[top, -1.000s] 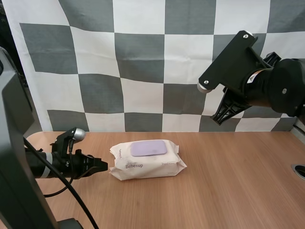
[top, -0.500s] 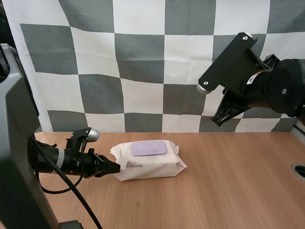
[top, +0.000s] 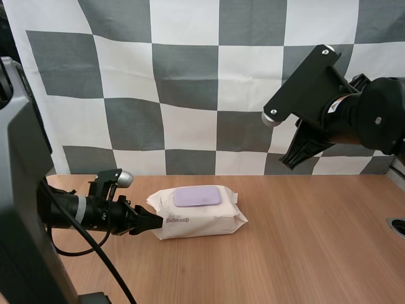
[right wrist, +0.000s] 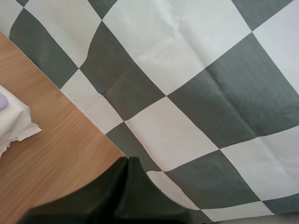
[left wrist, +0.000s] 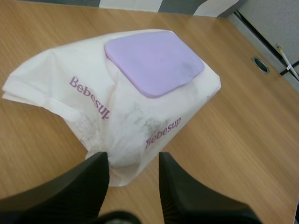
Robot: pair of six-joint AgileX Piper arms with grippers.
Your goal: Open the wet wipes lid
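The white pack (top: 204, 224) is plump under the closed lilac lid (top: 197, 196), so I should expect a wipe hidden there to poke up when I open the lid.
A white pack of wet wipes (top: 196, 215) with a lilac lid (top: 197, 197) lies on the wooden table, lid flat and closed. My left gripper (top: 154, 221) lies low on the table at the pack's left end, open. In the left wrist view its fingers (left wrist: 88, 179) stand apart on either side of the crimped end of the pack (left wrist: 119, 112), below the lid (left wrist: 154, 60). My right arm is raised high at the right; its gripper (right wrist: 127, 164) is shut, a single dark wedge, with a corner of the pack (right wrist: 14, 122) far below.
A round cable hole (top: 397, 227) sits in the table at the far right edge. Bare wood (top: 304, 253) stretches in front of and to the right of the pack.
My left gripper has slid right along the table to the pack's left end and its fingers have spread apart. The right arm has barely moved.
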